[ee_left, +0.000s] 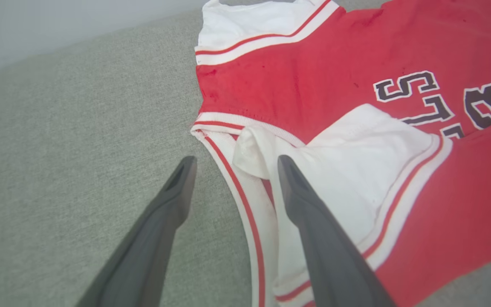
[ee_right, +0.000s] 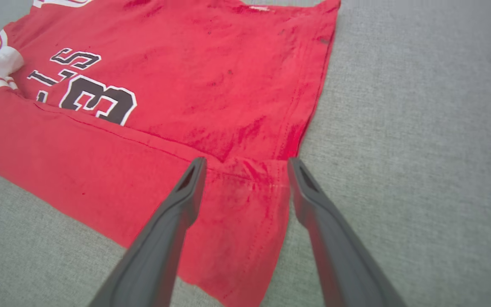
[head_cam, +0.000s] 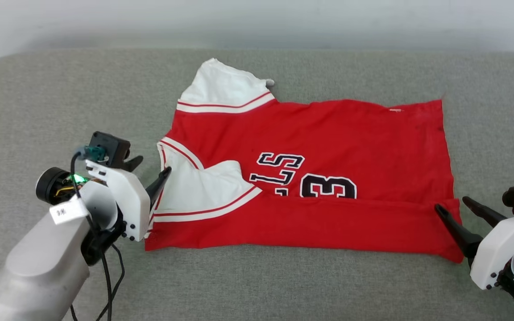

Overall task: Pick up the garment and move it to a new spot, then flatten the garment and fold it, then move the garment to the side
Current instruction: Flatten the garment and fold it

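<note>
I expect the hem corner to pucker when I pull it, while the rest of the strip stays folded, because the cloth is soft and the folded strip lies loose and flat on the table.
The garment is a red jersey lying sideways on the grey table, collar to the left and hem to the right. Its near long edge is folded up over the black lettering. One white sleeve sticks out at the back; the other lies folded onto the front. My left gripper is open at the collar end. In the left wrist view this gripper straddles the striped trim of the garment. My right gripper is open over the folded hem corner, which lies between its fingers on the garment.
The grey fabric surface spreads wide on all sides of the jersey, with a pale wall along its far edge. A black cable and a paper tag hang from my left arm.
</note>
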Controlling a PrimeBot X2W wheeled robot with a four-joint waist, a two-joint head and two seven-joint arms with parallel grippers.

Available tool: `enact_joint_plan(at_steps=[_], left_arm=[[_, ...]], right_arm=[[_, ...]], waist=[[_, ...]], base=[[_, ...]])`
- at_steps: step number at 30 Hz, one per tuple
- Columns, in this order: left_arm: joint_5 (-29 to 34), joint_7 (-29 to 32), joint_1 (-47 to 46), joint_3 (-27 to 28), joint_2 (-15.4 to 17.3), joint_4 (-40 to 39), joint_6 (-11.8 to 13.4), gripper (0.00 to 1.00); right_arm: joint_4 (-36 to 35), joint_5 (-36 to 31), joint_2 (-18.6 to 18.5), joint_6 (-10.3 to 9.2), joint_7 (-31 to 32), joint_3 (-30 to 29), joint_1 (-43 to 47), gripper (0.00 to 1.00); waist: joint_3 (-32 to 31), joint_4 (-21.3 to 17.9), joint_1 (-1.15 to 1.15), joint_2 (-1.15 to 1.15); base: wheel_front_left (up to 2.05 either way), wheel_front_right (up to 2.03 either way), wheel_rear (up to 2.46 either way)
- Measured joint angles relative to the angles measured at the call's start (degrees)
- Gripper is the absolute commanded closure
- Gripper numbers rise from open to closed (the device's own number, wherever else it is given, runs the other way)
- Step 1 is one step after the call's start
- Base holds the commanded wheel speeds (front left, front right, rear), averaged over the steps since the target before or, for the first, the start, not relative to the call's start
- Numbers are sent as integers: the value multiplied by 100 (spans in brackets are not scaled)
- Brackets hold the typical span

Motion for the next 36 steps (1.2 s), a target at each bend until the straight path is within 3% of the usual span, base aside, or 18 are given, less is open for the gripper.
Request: enact_joint_plan(at_steps=[13,22,32,33,34,36], left_arm=[[-1406,3287,-401,-982,828,-1095,-4,0],[-1660,3825,-398,-1247,875,-989,-4,0],[-1802,3816,-220,-1430,835,-485,-4,0],[-1824,3791,-213,-1449,832,-459,-4,42],[-1851,3773,-213,-1474,831,-455,-4,94],[-1900,3704,-211,-1515,816,-433,-3,100]], right_arm=[[-144,-249,174,0,204,-152,152,0],[-209,-290,240,0,282,-146,132,0],[-207,-293,259,0,289,-65,-1,0],[-198,-292,259,0,289,-62,-1,0],[-191,-291,257,0,289,-59,-1,0],[-181,-282,240,0,289,-65,-5,0]], waist=[[-364,140,-1,0],[-271,-42,-1,0],[-68,-296,-1,0],[-65,-307,-1,0],[-65,-314,-1,0],[-83,-314,-1,0]], base=[[0,0,0],[0,0,0],[0,0,0],[0,0,0],[0,0,0],[0,0,0]])
